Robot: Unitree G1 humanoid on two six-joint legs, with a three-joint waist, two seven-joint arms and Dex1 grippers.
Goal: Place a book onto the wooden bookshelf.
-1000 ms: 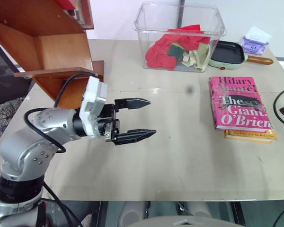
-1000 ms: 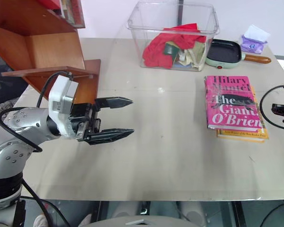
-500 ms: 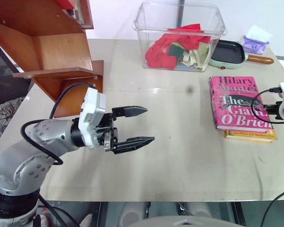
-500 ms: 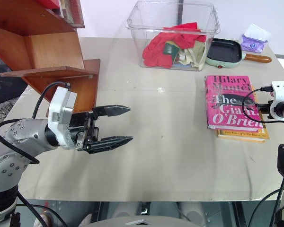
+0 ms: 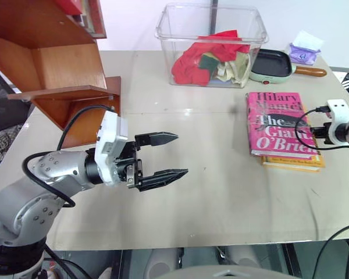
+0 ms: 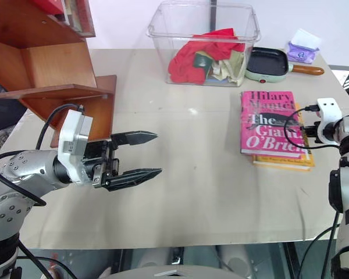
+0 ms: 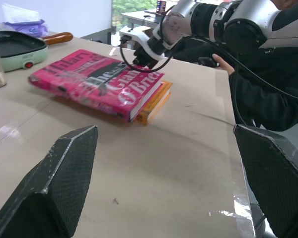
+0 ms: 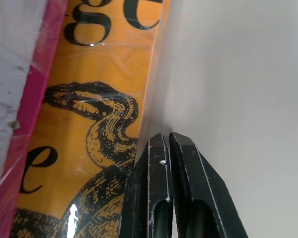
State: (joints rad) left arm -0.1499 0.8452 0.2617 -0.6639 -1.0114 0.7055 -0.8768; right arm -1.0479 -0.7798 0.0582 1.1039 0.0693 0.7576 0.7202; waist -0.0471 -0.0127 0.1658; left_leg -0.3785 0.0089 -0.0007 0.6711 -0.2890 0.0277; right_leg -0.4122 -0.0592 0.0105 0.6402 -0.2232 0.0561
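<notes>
The pink book is too far away from my left gripper. I should first push the yellow-orange book's edge point(image 8: 144, 115) with my closed right gripper to slide the stack nearer.
The pink book point(image 5: 282, 123) lies flat at the table's right side, stacked on a yellow-orange book point(image 5: 294, 163). My right gripper point(image 5: 313, 131) is shut, its tips down at the stack's right edge; the right wrist view shows the closed fingertips point(image 8: 166, 139) on the table against the orange book point(image 8: 89, 99), holding nothing. My left gripper point(image 5: 177, 156) hovers open and empty over the table's left middle, pointing right toward the book point(image 7: 89, 82). The wooden bookshelf point(image 5: 52, 64) stands at the back left, just behind the left arm.
A clear plastic bin point(image 5: 212, 46) of red and pale cloths stands at the back centre. To its right sit a green frying pan point(image 5: 273, 63) and a purple tissue pack point(image 5: 305, 52). A person in dark clothing point(image 7: 268, 94) is beyond the table's right edge.
My right arm has come in from the right edge and lowered its shut gripper to the book stack's right side. The left gripper has moved a little toward the front. The camera has shifted slightly.
</notes>
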